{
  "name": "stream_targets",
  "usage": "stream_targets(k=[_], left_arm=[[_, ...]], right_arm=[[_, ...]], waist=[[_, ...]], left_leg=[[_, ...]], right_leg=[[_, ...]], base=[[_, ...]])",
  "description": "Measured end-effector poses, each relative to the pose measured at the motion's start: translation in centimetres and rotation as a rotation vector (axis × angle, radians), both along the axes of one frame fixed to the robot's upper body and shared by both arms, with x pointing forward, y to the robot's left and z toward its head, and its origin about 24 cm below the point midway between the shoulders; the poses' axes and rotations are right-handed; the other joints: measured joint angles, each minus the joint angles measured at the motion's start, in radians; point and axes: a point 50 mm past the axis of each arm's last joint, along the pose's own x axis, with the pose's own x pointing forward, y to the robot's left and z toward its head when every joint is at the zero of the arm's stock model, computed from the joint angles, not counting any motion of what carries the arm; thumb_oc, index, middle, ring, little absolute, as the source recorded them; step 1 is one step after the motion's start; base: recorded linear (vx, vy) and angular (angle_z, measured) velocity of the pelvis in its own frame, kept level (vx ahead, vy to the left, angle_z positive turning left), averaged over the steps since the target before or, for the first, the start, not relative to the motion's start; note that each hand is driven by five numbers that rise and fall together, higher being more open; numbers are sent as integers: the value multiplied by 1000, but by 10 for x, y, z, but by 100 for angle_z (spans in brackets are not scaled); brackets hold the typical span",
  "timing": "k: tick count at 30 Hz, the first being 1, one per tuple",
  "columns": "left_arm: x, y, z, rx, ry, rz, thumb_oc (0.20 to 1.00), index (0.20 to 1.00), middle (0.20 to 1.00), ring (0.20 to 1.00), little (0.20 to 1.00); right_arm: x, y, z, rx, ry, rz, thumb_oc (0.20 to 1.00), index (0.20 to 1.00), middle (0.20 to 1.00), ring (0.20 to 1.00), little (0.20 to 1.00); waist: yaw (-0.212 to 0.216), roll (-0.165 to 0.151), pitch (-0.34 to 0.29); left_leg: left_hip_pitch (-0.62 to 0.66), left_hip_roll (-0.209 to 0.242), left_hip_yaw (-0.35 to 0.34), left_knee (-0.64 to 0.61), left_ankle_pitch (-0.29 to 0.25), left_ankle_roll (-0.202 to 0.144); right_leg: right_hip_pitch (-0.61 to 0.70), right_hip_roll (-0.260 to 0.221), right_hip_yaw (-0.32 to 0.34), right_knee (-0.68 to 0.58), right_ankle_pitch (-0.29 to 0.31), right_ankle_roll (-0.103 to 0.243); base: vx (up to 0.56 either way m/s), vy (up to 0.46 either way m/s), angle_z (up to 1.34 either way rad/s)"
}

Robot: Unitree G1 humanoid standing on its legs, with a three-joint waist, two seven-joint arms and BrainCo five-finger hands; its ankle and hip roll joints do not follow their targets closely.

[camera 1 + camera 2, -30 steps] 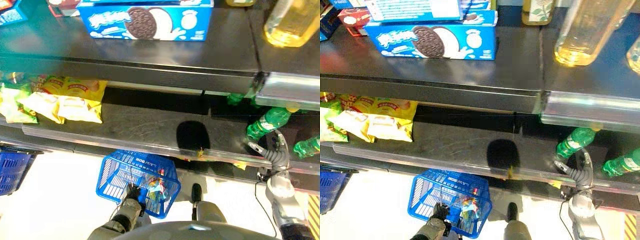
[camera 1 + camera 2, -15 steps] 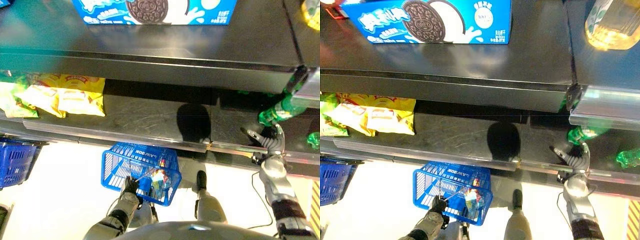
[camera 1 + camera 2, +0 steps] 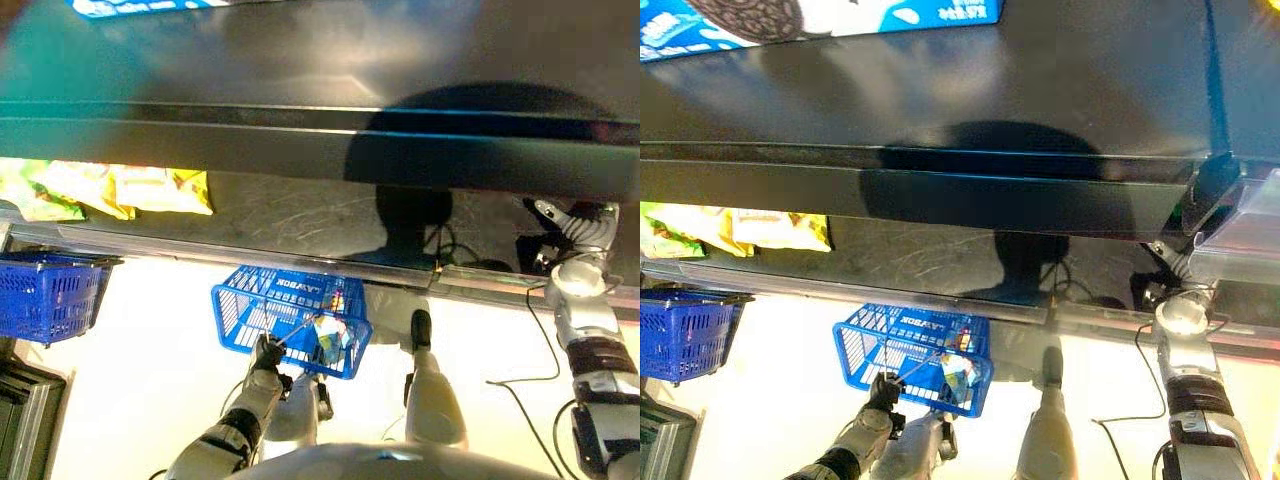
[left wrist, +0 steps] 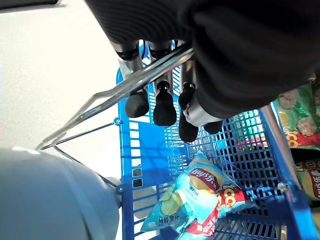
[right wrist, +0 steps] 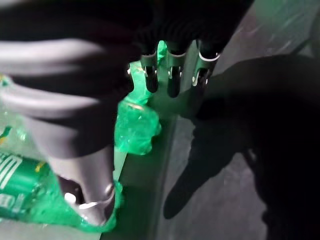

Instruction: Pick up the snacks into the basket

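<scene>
I see the chip bags (image 3: 331, 336) bunched at one side of the wide blue basket, so the green bottle (image 5: 137, 127) should rest slanted across them once I lower it in.
My left hand (image 4: 165, 107) is shut on the wire handle (image 4: 100, 100) of a blue plastic basket (image 3: 245, 310) that hangs low in front of me. Inside it lie a light blue chip bag (image 4: 200, 187) and a red one. Yellow and green snack bags (image 3: 150, 188) lie at the left end of the lower shelf (image 3: 300, 215). My right hand (image 3: 578, 222) is open at the right end of that shelf, fingers straight. Just past its fingertips (image 5: 172, 82) lie green bottles (image 5: 135, 127), and nothing is held.
A second blue basket (image 3: 50, 295) hangs at the far left below the shelf. The dark upper shelf (image 3: 940, 100) overhangs the lower one and carries a blue cookie box (image 3: 740, 20). A clear rail (image 3: 250, 262) runs along the lower shelf's front edge.
The whole picture has shifted, so the camera has moved; the upper shelf now covers more of the view. My left hand still holds the basket. My right hand stays at the shelf's right end.
</scene>
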Motion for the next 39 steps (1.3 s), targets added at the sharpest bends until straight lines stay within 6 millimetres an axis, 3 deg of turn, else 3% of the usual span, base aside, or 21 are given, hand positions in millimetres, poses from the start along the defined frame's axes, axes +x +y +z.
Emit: stream_targets(k=[4,6,15,26,34,39], left_arm=[[3,1,2,12,-11,11,200,200,200,200,200],[4,3,2,26,-14,21,200,200,200,200,200],[6,8,4,42,-20,43,200,200,200,200,200],[-1,7,-2,58,47,-7,200,200,200,200,200],[-33,12,-19,59,173,-41,200,200,200,200,200],[-55,17,-29,67,254,-40,200,200,200,200,200]], right_arm=[[-11,3,-6,14,-17,2,1000,1000,1000,1000,1000],[-15,14,-13,58,-38,20,1000,1000,1000,1000,1000],[-35,42,-36,128,-43,97,1000,1000,1000,1000,1000],[-35,45,-52,128,65,103,1000,1000,1000,1000,1000],[-41,52,-68,135,160,135,1000,1000,1000,1000,1000],[-44,60,-76,138,199,176,1000,1000,1000,1000,1000]], waist=[[-5,-6,12],[-31,-20,21],[-60,-52,40],[-88,-69,36],[-86,-105,-72],[-82,-129,-174]], left_leg=[[0,-1,1,0,0,0],[0,0,2,0,0,0],[26,-4,15,0,-2,-2],[135,-22,51,-2,-18,13],[195,-19,54,-2,-26,7],[194,-14,56,-7,-37,11]], right_leg=[[-2,-1,2,0,0,0],[-4,1,5,0,0,0],[-5,0,36,14,4,1],[60,-17,84,49,-3,13],[126,-13,83,33,-4,13],[123,-13,83,33,-4,13]], base=[[-9,-6,0],[-6,-3,-2],[-6,30,-8],[25,49,-11],[26,3,-1],[0,0,0]])
